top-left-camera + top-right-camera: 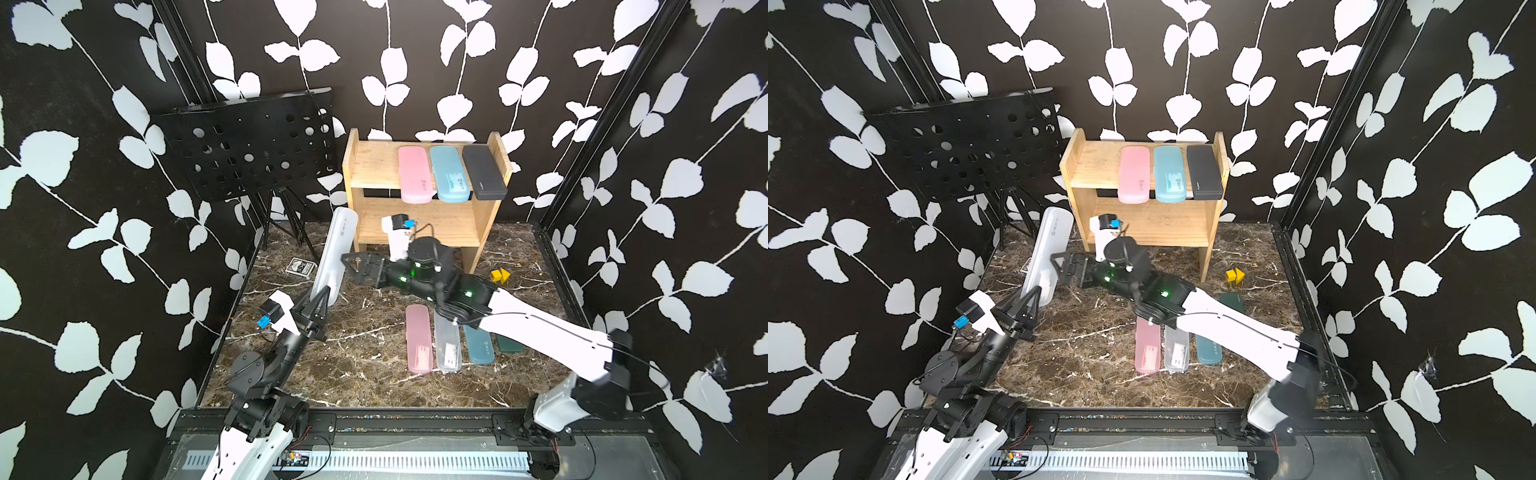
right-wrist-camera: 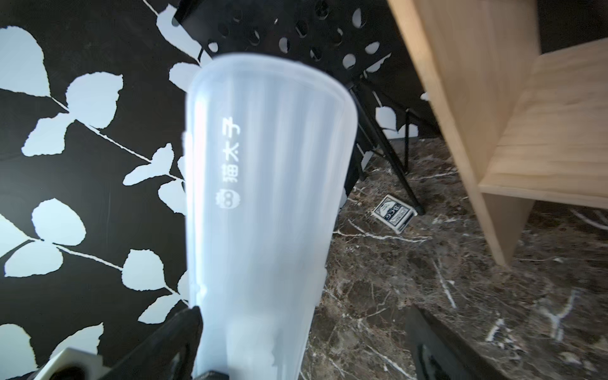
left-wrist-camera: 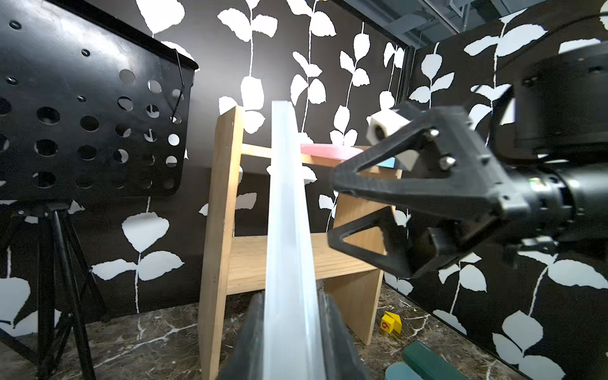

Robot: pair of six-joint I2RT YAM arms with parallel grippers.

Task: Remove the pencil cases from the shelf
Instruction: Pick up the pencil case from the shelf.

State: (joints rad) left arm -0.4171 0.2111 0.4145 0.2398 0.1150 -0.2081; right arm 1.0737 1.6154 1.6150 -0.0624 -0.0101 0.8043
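My right gripper should take the frosted white case [image 1: 339, 240], which my left gripper holds tilted, away from the row, and lay it next to the row's pink case.
My left gripper [image 1: 320, 300] [image 3: 291, 345] is shut on one end of a frosted white pencil case [image 1: 334, 249] [image 3: 288, 197] and holds it tilted up off the table, left of the shelf [image 1: 365, 166]. My right gripper [image 1: 345, 261] [image 2: 302, 342] stands open, its tips right at the case's [image 2: 263, 197] side; I cannot tell whether they touch. Pink [image 1: 413, 174], light blue [image 1: 449, 174] and dark grey [image 1: 482, 172] cases lie on the shelf's top tier. On the table lie pink [image 1: 417, 338], clear [image 1: 446, 349], teal [image 1: 480, 347] and dark green [image 1: 509, 345] cases, partly under the right arm.
A black perforated music stand [image 1: 249, 145] on a tripod stands at the back left. A small patterned card box [image 1: 300, 267] lies beside its legs. A yellow block [image 1: 500, 275] sits right of the shelf's leg. Black walls close in three sides.
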